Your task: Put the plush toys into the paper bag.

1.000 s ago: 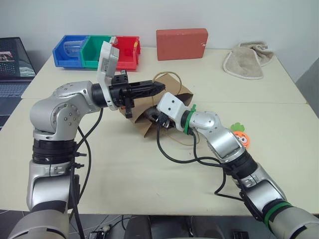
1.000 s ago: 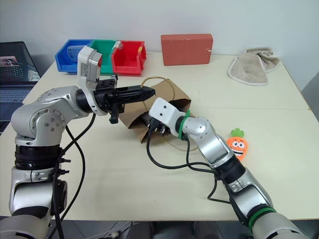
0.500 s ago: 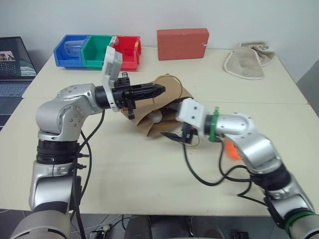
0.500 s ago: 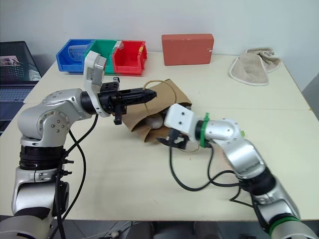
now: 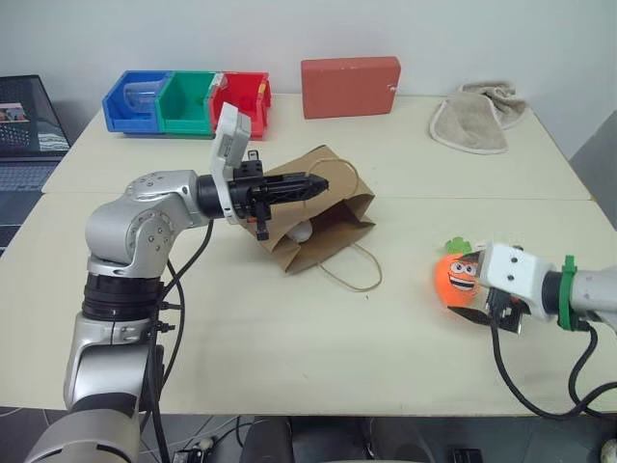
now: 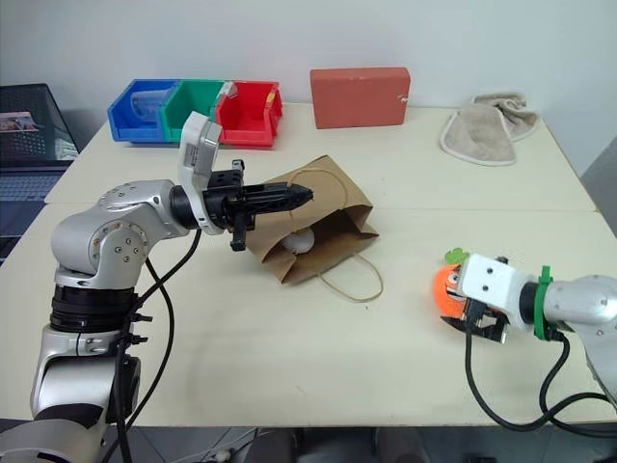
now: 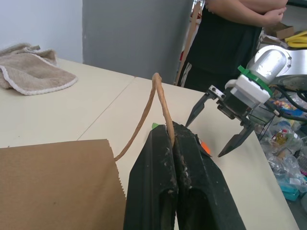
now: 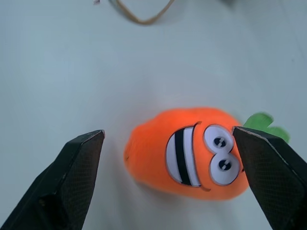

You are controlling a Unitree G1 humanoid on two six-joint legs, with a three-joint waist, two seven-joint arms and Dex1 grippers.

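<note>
The orange carrot (image 5: 456,280) will fit in beside the white egg when I push it into the paper bag, because the paper bag's opening gapes with space (image 5: 335,230) next to the egg.
The brown paper bag (image 5: 339,203) lies on its side mid-table, its mouth facing me. My left gripper (image 7: 171,129) is shut on the bag's upper handle (image 7: 154,98) and holds that side of the mouth up. One plush toy, a white egg (image 5: 302,231), rests just inside the mouth. The other, an orange carrot (image 8: 187,153) with a green top, lies on the table to the right of the bag. My right gripper (image 8: 168,135) hangs open over the carrot, one finger on each side and neither touching it.
Along the far edge stand blue, green and red bins (image 5: 188,98), a red box (image 5: 351,85) and a beige towel (image 5: 472,121). A laptop (image 5: 24,130) sits far left. The bag's lower handle (image 5: 352,275) trails on the table. A person (image 7: 230,28) stands beyond the table's right end.
My right gripper has come out of the bag's mouth, leaving the white egg inside, opened wide and swung right to the carrot. The left gripper has kept hold of the handle.
</note>
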